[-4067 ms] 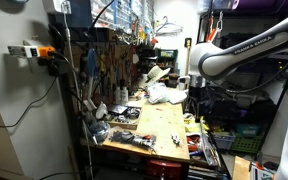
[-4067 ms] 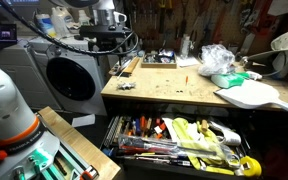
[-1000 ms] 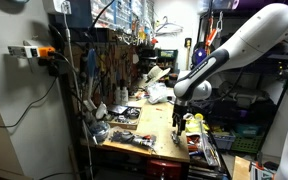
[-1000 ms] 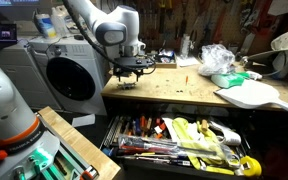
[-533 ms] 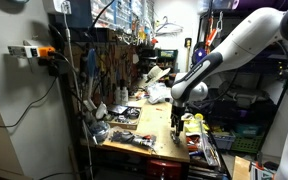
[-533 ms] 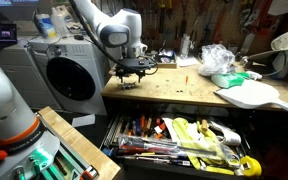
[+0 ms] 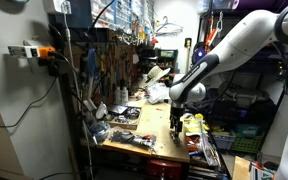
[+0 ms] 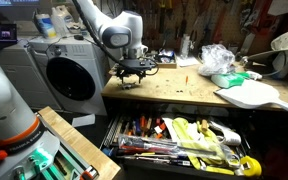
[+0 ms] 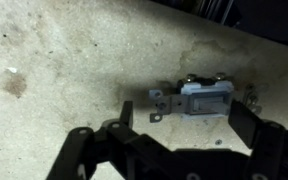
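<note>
The grey switch's body is close to one finger, and there is a gap next to its bracket. My gripper should close right where it is next, because the switch already lies between its open fingers.
My gripper is open and hangs low over a stained wooden workbench. A small grey electrical switch with a metal mounting bracket lies flat on the bench, between the two black fingers, which stand on either side of it and do not touch it. In both exterior views the gripper points straight down near the bench's corner, just above the switch.
A drawer full of hand tools stands open below the bench. A crumpled plastic bag and a white flat object lie farther along it. A front-loading machine stands beside the bench. Tools hang on the wall.
The arm swung from high beside the bench down over its corner. In the last second the gripper settled slightly lower around the switch, still open.
</note>
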You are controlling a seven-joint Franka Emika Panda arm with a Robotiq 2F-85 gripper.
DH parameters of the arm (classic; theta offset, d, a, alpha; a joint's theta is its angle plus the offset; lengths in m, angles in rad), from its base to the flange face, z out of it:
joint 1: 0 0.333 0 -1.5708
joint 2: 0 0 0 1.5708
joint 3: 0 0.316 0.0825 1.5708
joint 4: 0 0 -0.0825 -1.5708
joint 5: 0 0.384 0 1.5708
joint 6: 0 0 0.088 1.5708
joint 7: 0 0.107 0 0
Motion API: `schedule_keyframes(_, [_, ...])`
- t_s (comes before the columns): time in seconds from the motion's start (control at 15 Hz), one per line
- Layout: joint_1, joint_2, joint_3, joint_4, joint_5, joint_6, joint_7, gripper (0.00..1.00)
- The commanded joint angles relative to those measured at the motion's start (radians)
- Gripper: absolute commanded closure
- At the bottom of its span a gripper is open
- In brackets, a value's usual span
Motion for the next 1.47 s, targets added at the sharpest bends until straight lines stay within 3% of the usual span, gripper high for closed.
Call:
schedule_keyframes(0.0, [-0.026, 0.015, 0.019, 0.019, -0.004, -0.034, 0.000, 0.11])
schedule_keyframes(0.2, [-0.029, 0.015, 0.023, 0.022, -0.003, -0.043, -0.003, 0.46])
schedule_keyframes(0.47, [-0.035, 0.015, 0.027, 0.028, -0.002, -0.044, -0.004, 0.45])
schedule_keyframes(0.67, [-0.035, 0.013, 0.029, 0.028, -0.008, -0.042, 0.000, 0.55])
schedule_keyframes(1.2, [-0.033, 0.008, 0.031, 0.024, -0.024, -0.035, 0.013, 0.55])
schedule_keyframes(1.27, [-0.033, 0.008, 0.031, 0.023, -0.026, -0.036, 0.015, 0.42])
schedule_keyframes(1.33, [-0.033, 0.008, 0.030, 0.023, -0.029, -0.034, 0.018, 0.17])
schedule_keyframes(1.4, [-0.033, 0.008, 0.030, 0.024, -0.030, -0.034, 0.018, 0.12])
